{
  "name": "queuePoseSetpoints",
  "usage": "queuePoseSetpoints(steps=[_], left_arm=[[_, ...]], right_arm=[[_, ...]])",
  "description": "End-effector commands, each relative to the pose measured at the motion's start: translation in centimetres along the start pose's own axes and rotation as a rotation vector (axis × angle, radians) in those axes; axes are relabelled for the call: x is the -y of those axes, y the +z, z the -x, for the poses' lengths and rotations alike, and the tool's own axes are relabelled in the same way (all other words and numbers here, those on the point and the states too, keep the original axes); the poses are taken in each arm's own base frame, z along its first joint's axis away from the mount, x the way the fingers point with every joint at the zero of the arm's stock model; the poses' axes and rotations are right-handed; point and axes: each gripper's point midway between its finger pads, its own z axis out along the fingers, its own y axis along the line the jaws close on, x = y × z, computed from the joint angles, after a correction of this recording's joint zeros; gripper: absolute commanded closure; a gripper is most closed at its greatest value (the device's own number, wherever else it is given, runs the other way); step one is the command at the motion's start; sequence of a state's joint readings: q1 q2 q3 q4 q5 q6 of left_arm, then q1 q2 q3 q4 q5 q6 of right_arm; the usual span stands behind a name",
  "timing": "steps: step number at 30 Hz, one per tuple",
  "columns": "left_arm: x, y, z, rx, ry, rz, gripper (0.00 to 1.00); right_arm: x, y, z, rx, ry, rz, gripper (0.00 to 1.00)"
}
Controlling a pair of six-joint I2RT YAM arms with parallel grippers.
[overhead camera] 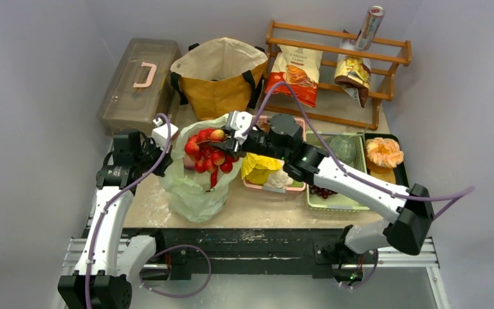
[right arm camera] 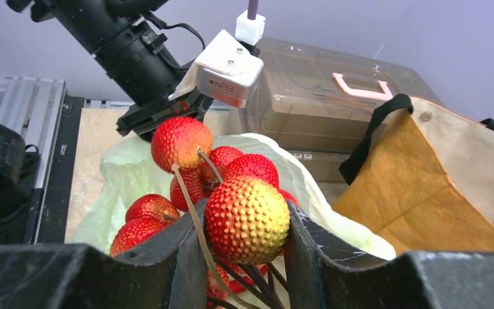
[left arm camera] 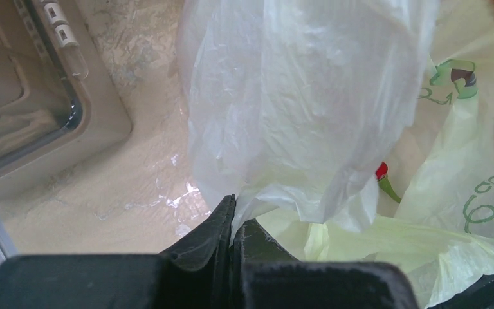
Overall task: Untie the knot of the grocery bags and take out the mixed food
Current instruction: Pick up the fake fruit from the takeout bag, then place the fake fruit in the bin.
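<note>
The bunch's gathered stems (right arm camera: 257,280) are between my right gripper's fingers. The gripper should go on to the green basket and let go of the bunch over the grapes (overhead camera: 322,192).
The pale-green plastic bag (overhead camera: 193,190) stands on the table with its mouth open; no knot shows. My left gripper (overhead camera: 175,143) is shut on the bag's thin film (left arm camera: 296,109) at its left rim, and the film is pinched between the fingertips (left arm camera: 226,215). A bunch of red bumpy fruits (overhead camera: 207,156) hangs over the bag's mouth. My right gripper (right arm camera: 244,207) is shut on one red-yellow fruit (right arm camera: 247,222) of that bunch. A red chilli (left arm camera: 381,171) lies inside the bag. The mustard tote (overhead camera: 222,80) stands open behind.
A grey-brown lidded box (overhead camera: 138,84) sits at the back left. A pink tray (overhead camera: 252,185), a green basket (overhead camera: 334,196) and a black tray (overhead camera: 400,175) line the right side. A wooden rack (overhead camera: 386,61) with chip bags and a can stands behind them.
</note>
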State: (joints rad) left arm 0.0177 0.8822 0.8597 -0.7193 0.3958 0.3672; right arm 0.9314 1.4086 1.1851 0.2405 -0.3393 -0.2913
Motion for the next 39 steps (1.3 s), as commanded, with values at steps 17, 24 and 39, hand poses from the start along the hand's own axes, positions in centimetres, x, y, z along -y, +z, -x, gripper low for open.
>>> queuePoseSetpoints(steps=[17,24,39], left_arm=[[-0.7,0.3,2.5,0.051,0.006,-0.01,1.0],[-0.9,0.9,2.8,0.046,0.008,-0.024,1.0],[-0.1,0.4,1.8,0.048,0.039,-0.041,1.0]], right_arm=[[15.0,-29.3,-4.8,-0.58,0.095,-0.83,1.0],[11.6,-36.6,-11.1,-0.82,0.217,-0.885,1.0],[8.5,-37.8,-18.4,-1.014,0.286,-0.772,0.01]])
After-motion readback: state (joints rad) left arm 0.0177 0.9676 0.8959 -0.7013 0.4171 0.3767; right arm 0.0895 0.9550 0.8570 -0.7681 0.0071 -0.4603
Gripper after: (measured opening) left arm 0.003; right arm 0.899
